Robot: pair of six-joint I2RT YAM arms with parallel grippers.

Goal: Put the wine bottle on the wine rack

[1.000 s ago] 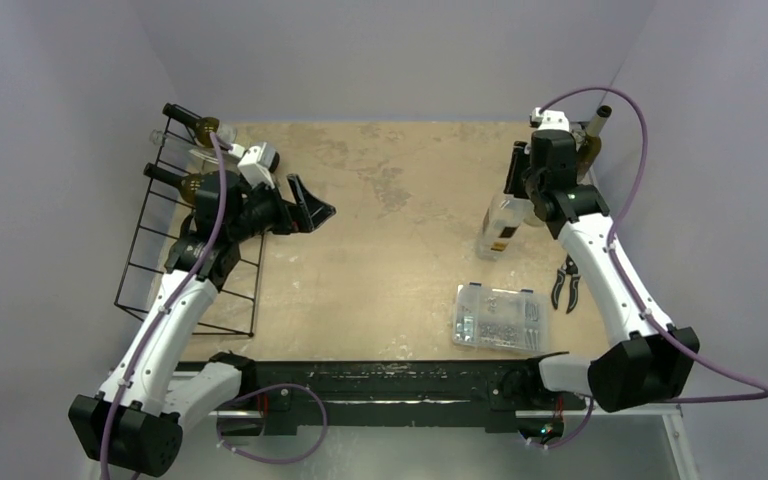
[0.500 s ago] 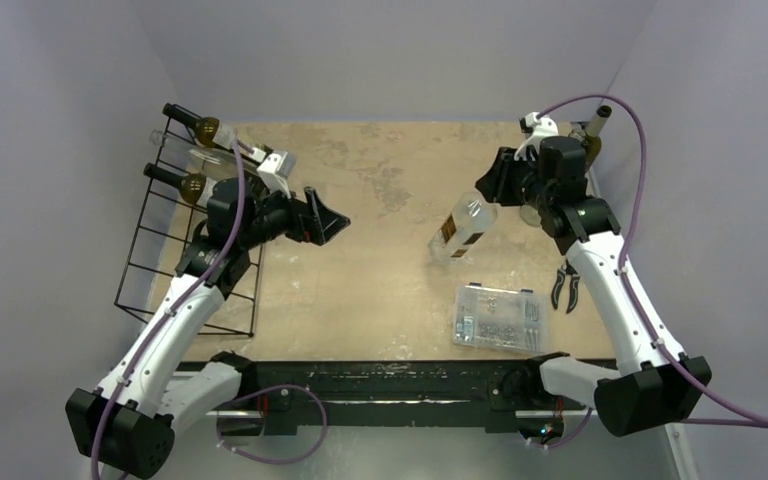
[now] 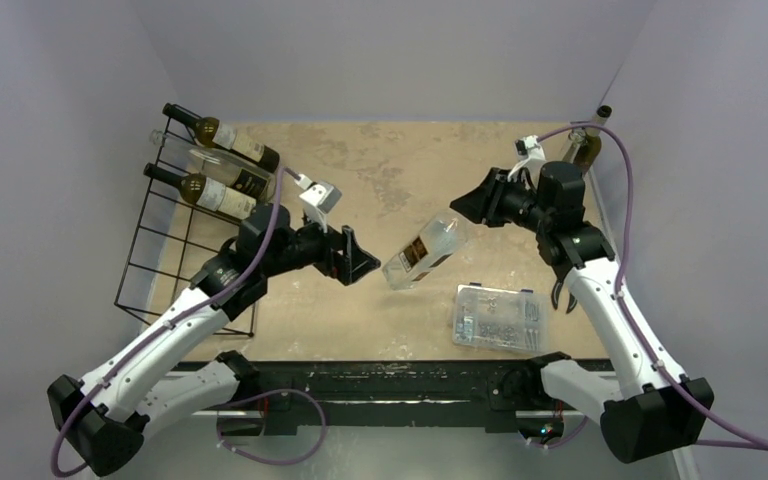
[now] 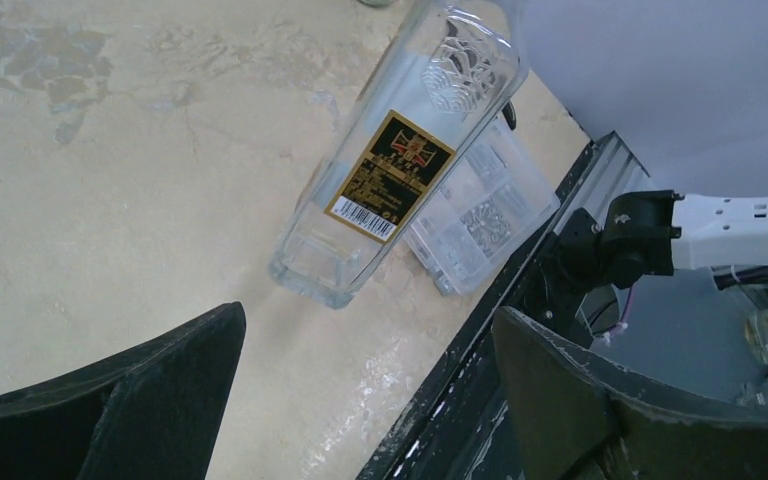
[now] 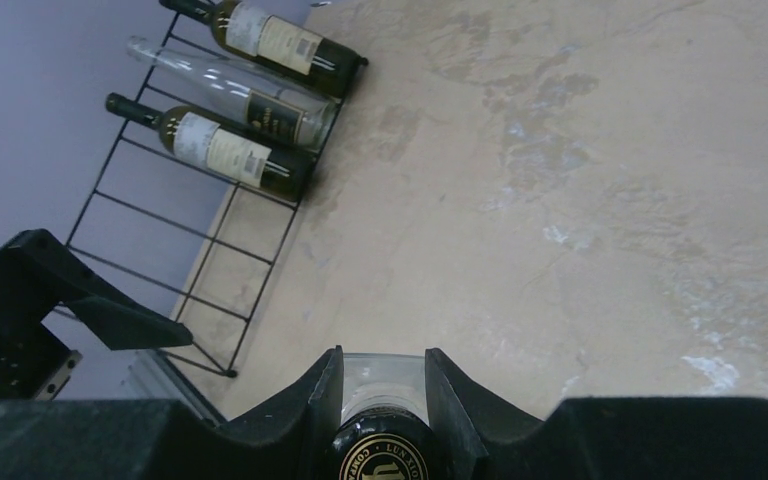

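The clear bottle's body [image 3: 425,251] is hanging free in front of my open left gripper. My right gripper continues to hold the neck [image 5: 385,400] until my left gripper takes hold of the body.
A clear square bottle [image 3: 423,252] with a black and gold label hangs tilted over the table's middle, base toward the left. My right gripper [image 3: 470,205] is shut on its neck; in the right wrist view the fingers [image 5: 325,400] clamp just below the black cap [image 5: 385,452]. My left gripper [image 3: 357,263] is open and empty, a short way left of the bottle's base. In the left wrist view the bottle [image 4: 390,160] lies ahead of the spread jaws. The black wire wine rack [image 3: 188,237] stands at the far left, and also shows in the right wrist view [image 5: 195,232].
Three bottles [image 3: 222,165] lie across the rack's far cells. A clear plastic box [image 3: 498,317] of small parts sits near the front right. Another bottle [image 3: 585,145] stands at the back right corner. Black pruners [image 3: 563,290] lie beside my right arm.
My right arm has carried the clear bottle from upright at the back right toward the middle and tilted it. My left arm has swung right from the rack toward the bottle.
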